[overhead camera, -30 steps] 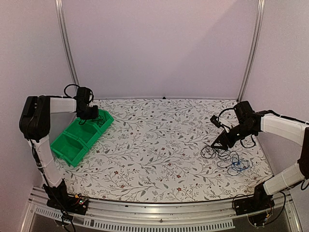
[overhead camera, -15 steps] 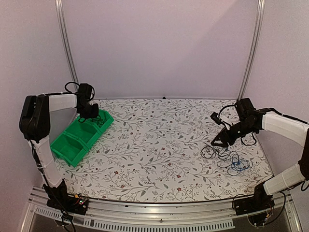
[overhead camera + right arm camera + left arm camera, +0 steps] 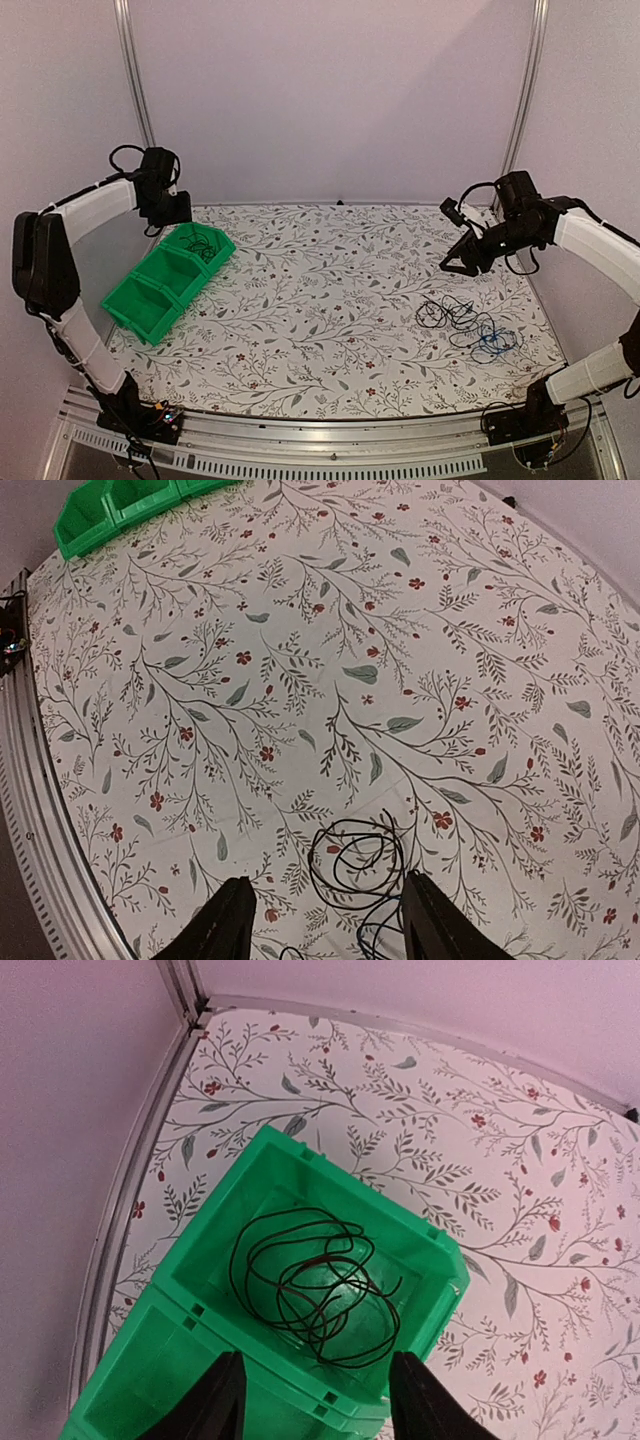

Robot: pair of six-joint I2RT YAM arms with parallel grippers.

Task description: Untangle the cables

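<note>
Loose, open loops (image 3: 421, 311) sit at the edge of the tangle. I expect the dark coil (image 3: 433, 313) to come away from the other cables when I lift it.
A tangle of thin dark cables (image 3: 462, 318) with one blue cable (image 3: 491, 342) lies on the floral table at the right. My right gripper (image 3: 449, 267) hovers open above and behind it. The right wrist view shows a dark coil (image 3: 357, 864) just ahead of the empty gripper (image 3: 336, 926). One dark cable (image 3: 312, 1285) lies coiled in the end compartment of the green bin (image 3: 432, 1260). My left gripper (image 3: 316, 1406) hangs open above that compartment, holding nothing. From above, the left gripper (image 3: 172, 217) stands over the bin's far end (image 3: 222, 243).
The green bin (image 3: 150, 305) has three compartments and lies slanted at the table's left side. Metal frame posts (image 3: 135, 90) stand at the back corners and a rail (image 3: 300, 455) runs along the near edge. Pink walls close in the table.
My left gripper opened, let the dark cable drop into the bin and rose up and to the left. My right gripper lifted up and back from the cable pile, still open.
</note>
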